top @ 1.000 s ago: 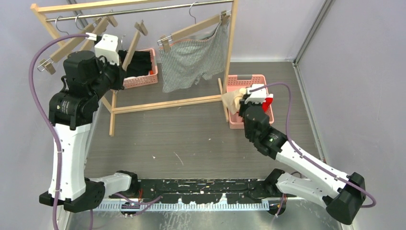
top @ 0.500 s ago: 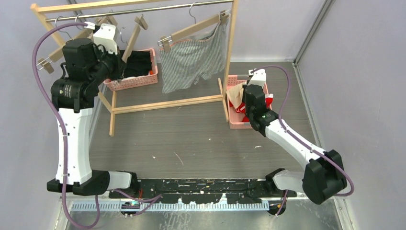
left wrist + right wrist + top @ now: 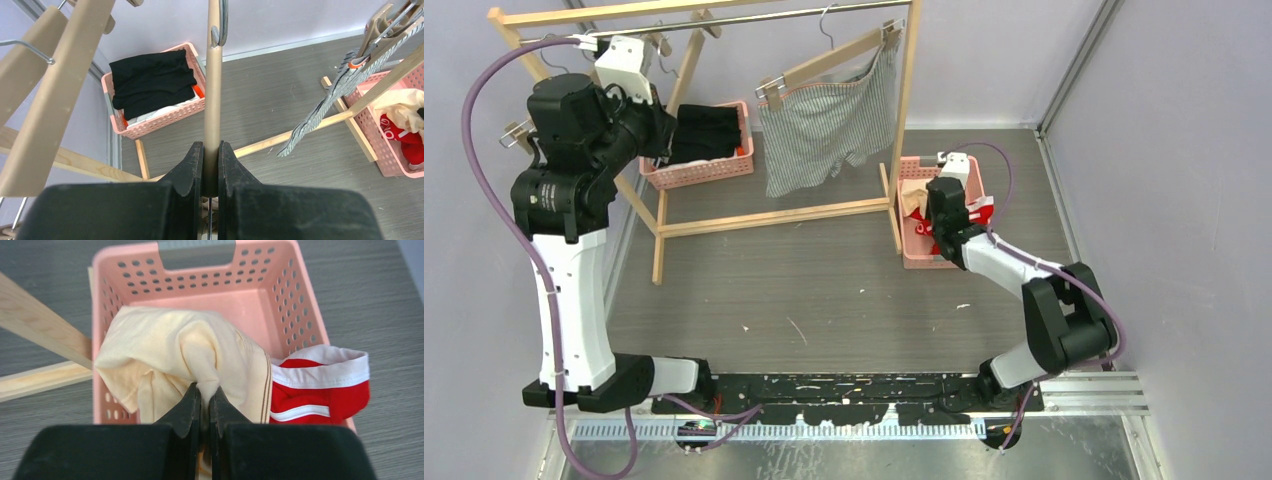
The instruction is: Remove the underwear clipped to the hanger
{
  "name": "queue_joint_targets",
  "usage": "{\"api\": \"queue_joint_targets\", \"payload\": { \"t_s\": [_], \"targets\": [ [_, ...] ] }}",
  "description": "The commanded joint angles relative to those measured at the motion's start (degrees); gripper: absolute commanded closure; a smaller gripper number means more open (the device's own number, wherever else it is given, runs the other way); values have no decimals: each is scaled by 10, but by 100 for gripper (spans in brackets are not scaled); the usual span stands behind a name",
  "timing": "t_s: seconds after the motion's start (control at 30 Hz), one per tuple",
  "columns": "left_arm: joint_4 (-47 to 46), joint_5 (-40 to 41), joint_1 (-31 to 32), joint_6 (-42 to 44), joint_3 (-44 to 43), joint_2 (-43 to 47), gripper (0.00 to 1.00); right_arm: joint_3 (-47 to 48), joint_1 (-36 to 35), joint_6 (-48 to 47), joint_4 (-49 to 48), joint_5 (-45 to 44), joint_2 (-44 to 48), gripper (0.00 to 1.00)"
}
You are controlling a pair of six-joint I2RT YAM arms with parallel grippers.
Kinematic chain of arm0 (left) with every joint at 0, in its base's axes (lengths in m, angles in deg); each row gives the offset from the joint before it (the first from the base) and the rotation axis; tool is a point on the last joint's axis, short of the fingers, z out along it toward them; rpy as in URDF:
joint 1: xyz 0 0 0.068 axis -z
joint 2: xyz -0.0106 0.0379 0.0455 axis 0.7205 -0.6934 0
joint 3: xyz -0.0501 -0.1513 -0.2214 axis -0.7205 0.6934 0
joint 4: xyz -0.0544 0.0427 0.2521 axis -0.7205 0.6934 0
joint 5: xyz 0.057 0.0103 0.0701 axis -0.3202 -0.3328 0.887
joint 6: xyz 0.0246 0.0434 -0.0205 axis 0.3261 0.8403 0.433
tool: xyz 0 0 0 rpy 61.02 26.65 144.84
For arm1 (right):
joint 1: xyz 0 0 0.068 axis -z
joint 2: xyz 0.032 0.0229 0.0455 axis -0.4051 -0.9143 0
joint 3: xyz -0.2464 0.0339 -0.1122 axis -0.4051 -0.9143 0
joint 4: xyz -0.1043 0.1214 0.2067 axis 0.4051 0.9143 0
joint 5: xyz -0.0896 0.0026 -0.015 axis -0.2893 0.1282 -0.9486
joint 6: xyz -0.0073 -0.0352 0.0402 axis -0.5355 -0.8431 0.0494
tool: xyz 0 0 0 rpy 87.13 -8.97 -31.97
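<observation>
My left gripper should go on sliding the wooden hanger (image 3: 213,95), which is empty, along the rail and let go beside the other hangers (image 3: 60,95), since the way there is open.
The grey striped underwear (image 3: 824,125) hangs clipped to a wooden hanger (image 3: 834,58) on the rail; it also shows in the left wrist view (image 3: 325,100). My right gripper (image 3: 205,390) is shut on the cream underwear (image 3: 185,350) and holds it over the right pink basket (image 3: 310,305). The red underwear (image 3: 320,385) lies in that basket beside it. In the top view my right gripper (image 3: 931,215) sits over the middle of the basket. My left gripper (image 3: 211,150) is shut on a bare wooden hanger (image 3: 213,90), held high near the rail (image 3: 686,70).
A wooden clothes rack (image 3: 774,215) spans the back, with several bare hangers (image 3: 524,130) at its left end. A second pink basket (image 3: 714,168) with folded black clothes (image 3: 150,82) stands behind the rack at the left. Walls close in on the left, back and right.
My right gripper has carried the cream underwear back over the right basket and lowered it. My left arm has lifted the bare hanger up toward the rail.
</observation>
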Motion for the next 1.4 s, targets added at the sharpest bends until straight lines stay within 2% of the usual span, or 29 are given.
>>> {"api": "queue_joint_targets", "payload": {
  "t_s": [0.0, 0.3, 0.57, 0.77, 1.2, 1.37],
  "targets": [
    [-47, -7, -14, 0, -33, -2, 100, 3, 16, 24, -40, 35, -31, 99],
    [-51, -29, -50, -8, -73, -34, 100, 2, 18, 25, -42, 47, -49, 99],
    [-76, -65, -87, -28, -70, -50, 100, -6, 20, 22, -43, 42, -37, 99],
    [-96, -88, -109, -42, -56, -54, 100, -11, 20, 25, -45, 46, -33, 92],
    [-78, -97, -117, -39, -54, -69, 100, -20, 20, 30, -49, 48, -16, 88],
    [-76, -91, -118, -36, -35, -61, 95, -23, 21, 30, -48, 49, -11, 88]
  ]
}}
